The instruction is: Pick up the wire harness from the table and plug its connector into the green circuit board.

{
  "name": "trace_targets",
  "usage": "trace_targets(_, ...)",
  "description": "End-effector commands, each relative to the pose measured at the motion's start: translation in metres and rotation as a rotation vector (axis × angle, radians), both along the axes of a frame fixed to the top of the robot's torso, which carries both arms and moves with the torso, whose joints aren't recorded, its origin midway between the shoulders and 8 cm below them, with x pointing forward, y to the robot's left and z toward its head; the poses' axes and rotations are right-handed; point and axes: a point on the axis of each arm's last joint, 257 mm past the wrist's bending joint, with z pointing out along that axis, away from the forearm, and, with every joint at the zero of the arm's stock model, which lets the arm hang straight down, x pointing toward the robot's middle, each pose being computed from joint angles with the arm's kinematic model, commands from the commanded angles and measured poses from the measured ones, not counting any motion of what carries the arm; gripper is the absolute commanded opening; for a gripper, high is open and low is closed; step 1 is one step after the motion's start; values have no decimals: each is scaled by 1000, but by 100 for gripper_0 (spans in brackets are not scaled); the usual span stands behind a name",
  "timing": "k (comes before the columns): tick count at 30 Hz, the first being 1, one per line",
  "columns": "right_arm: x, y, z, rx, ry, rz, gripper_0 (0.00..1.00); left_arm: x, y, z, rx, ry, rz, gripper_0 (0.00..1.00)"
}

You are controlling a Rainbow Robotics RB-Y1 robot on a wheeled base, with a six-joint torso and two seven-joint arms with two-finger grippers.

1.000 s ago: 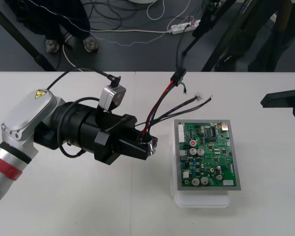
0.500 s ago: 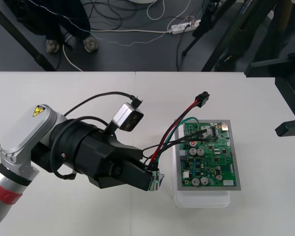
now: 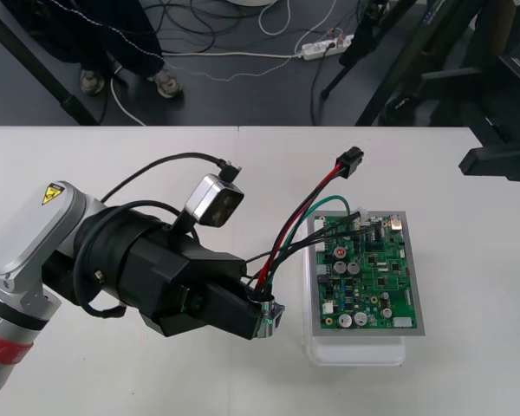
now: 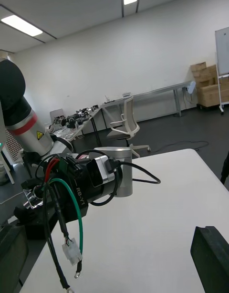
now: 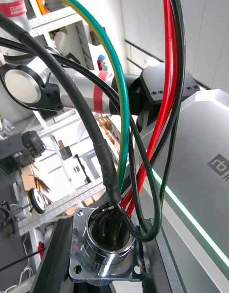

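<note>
My right gripper will take the black plug [image 3: 350, 161] while the red and black wires [image 3: 298, 217], since they hold it up in the air, will stay arched, the metal socket still held in my left gripper.
My left gripper [image 3: 264, 319] is shut on the round metal socket [image 3: 269, 310] of the wire harness, just left of the green circuit board [image 3: 368, 273] on its white base [image 3: 355, 354]. Red, black and green wires [image 3: 295, 227] rise from the socket. The black plug [image 3: 349, 161] hangs in the air past the board's far left corner, apart from the board. In the left wrist view the flanged socket [image 5: 106, 247] sits between my fingers [image 5: 55, 255]. My right gripper [image 3: 494, 117] hovers open at the far right. The right wrist view shows the left gripper holding the wires [image 4: 64, 212].
Loose wire ends with a small white connector [image 4: 71, 251] dangle from the harness. The board sits near the table's front right. Bare table [image 3: 156, 381] lies in front of the left arm, and the table's far edge [image 3: 243, 127] runs behind.
My left gripper has carried the socket toward the table's front, lifting the harness off the table. The plug swung right to beyond the board. The right gripper has drifted toward the far edge.
</note>
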Motion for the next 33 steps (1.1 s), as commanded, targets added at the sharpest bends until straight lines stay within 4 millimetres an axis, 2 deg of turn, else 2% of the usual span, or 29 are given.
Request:
trace_targets(1,-5,9,13,-24,-41,50,100,-14,7,11,-19,4,-41,0)
trace_targets(8,16,-3,8,-2,4,-2,100,-16,6,8,-10,4,-46,0)
trace_targets(11,29,-17,10,0,-1,-58,100,-15,4,4,2,-2,-42,0)
trace_targets(17,30,-25,19,13,-16,-71,100,-16,4,4,2,-6,-44,0)
trace_targets(22,37,-30,15,20,-2,-87,100,-16,3,4,3,-7,-46,0)
trace_targets(28,36,-19,16,37,-10,-61,100,-21,1,2,3,-8,-61,0)
trace_targets(33,31,3,14,67,-1,-3,100,-20,1,2,-1,-20,-59,0)
